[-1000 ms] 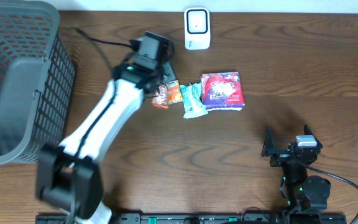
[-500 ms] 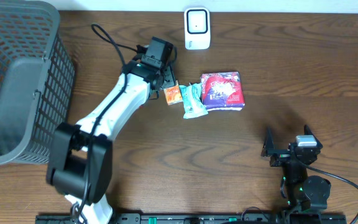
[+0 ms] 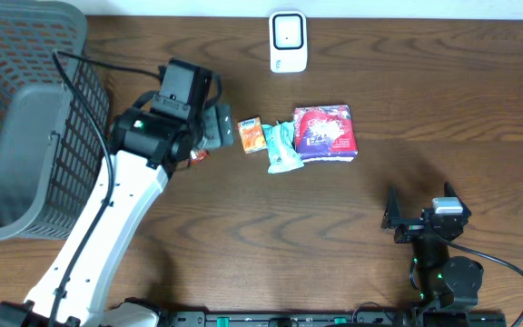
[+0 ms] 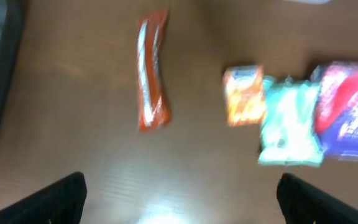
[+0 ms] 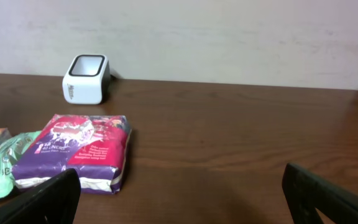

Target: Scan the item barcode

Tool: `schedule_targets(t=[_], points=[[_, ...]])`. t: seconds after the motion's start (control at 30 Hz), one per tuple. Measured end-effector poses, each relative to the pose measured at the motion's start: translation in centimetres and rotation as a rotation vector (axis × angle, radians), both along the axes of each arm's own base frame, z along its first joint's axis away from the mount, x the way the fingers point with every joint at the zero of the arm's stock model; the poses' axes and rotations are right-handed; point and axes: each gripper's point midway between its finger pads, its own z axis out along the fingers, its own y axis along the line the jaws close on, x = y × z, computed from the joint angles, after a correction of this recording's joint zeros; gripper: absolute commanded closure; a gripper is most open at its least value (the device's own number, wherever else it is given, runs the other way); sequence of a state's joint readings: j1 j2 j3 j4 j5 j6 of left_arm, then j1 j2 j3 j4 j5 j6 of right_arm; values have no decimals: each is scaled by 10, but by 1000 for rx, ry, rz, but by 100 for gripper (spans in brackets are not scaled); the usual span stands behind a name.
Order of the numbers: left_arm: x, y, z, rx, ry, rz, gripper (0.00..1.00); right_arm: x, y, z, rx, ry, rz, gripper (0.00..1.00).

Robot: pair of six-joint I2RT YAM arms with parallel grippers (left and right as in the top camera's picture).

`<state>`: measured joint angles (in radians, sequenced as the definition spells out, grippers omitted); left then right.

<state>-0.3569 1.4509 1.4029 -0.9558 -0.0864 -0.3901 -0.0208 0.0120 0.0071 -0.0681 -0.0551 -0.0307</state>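
Next, my right gripper takes the purple-red pack by its edge (image 3: 352,132) away from the teal packet and flips it, since its pink front (image 3: 324,133) is up, hiding its barcode.
The white barcode scanner (image 3: 288,41) stands at the table's far edge, also in the right wrist view (image 5: 87,78). A long red-orange stick packet (image 4: 151,81) lies flat on the wood, mostly hidden under my left arm in the overhead view (image 3: 198,155). My left gripper (image 3: 218,127) hovers above it, open and empty (image 4: 179,202). Right of it lie a small orange packet (image 3: 251,134), a teal packet (image 3: 282,147) and a purple-red pack (image 3: 325,132). My right gripper (image 3: 422,211) rests open near the front right, with nothing between its fingers (image 5: 182,199).
A large grey mesh basket (image 3: 25,118) fills the left side, close beside my left arm. A black cable (image 3: 89,64) loops from the left wrist over the basket's rim. The pale wall runs behind the scanner.
My left gripper has opened and let go of the red-orange stick packet, which now lies on the table. The left arm has swung left toward the basket. The right arm has not moved.
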Motion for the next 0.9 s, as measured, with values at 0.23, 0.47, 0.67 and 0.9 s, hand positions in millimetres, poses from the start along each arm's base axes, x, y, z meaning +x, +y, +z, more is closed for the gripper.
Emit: schedule_targets(t=[0.23, 0.47, 0.67, 0.9], points=[[-39, 14, -18, 65, 174, -6, 2, 0, 0, 0, 0, 0, 0, 1], [-40, 15, -18, 67, 180, -6, 2, 0, 1, 10, -6, -42, 9, 1], [-40, 15, -18, 67, 180, -6, 2, 0, 8, 18, 21, -72, 47, 1], [-40, 15, -18, 67, 181, -6, 2, -31, 87, 64, 375, -145, 552, 1]])
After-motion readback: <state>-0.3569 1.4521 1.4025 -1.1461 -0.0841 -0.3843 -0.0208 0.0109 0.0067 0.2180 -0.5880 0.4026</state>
